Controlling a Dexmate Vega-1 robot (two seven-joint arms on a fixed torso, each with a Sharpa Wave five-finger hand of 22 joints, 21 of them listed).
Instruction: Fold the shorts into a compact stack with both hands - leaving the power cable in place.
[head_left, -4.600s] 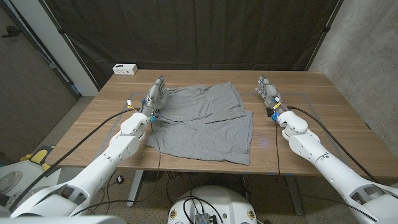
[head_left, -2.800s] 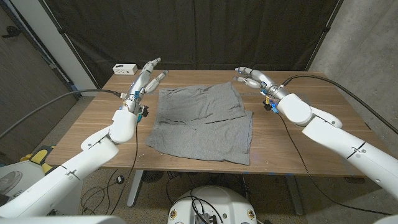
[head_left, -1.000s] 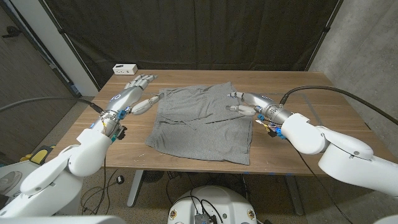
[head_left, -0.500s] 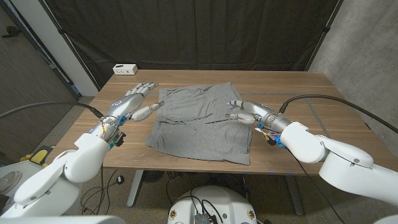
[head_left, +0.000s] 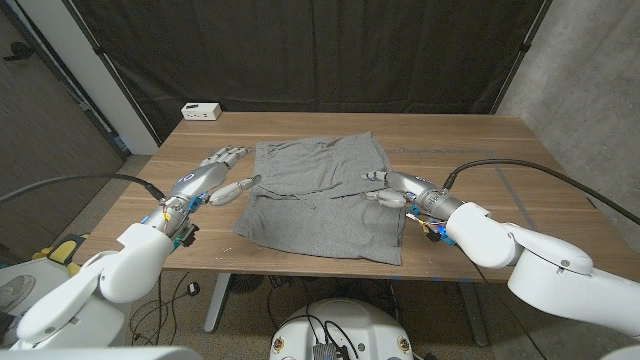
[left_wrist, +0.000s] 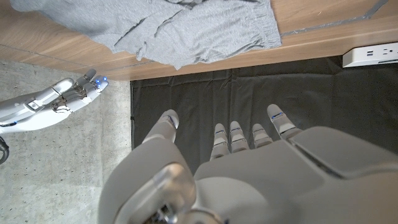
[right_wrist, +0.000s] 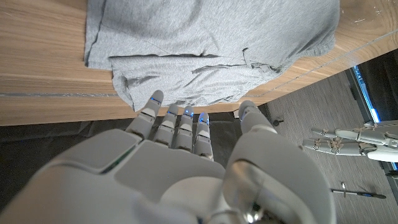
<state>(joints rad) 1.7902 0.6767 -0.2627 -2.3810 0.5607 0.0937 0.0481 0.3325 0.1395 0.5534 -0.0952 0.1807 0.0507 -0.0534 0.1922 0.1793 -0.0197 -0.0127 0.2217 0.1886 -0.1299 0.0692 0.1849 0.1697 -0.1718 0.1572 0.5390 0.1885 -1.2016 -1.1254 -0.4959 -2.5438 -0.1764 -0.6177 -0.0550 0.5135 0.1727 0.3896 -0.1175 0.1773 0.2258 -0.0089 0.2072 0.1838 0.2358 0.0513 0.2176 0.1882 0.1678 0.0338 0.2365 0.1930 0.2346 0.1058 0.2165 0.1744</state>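
Observation:
I expect the grey shorts (head_left: 325, 222) to hang as a loose drape and fold over when I lift and carry them, since soft wrinkles (head_left: 310, 192) run across the cloth.
Grey shorts (head_left: 322, 195) lie spread on the wooden table (head_left: 500, 160), one leg set further toward the front than the other. My left hand (head_left: 213, 176) hovers just off the shorts' left edge, fingers spread, holding nothing. My right hand (head_left: 390, 187) is at the shorts' right edge near the step between the legs, fingers apart and empty. The left wrist view looks past my left hand (left_wrist: 230, 162) to the shorts (left_wrist: 161, 25) and the right hand (left_wrist: 56, 102). The right wrist view has my right hand (right_wrist: 186, 155) just short of the shorts (right_wrist: 205, 43), with the left hand (right_wrist: 351, 140) beyond.
A white power strip (head_left: 201, 111) sits at the table's back left corner, also in the left wrist view as the power strip (left_wrist: 373, 54). A black curtain hangs behind the table. Bare wood lies to either side of the shorts.
Both hands have moved away from the shorts' back corners and drawn toward the front, now level with the middle of the side edges. The shorts have not moved.

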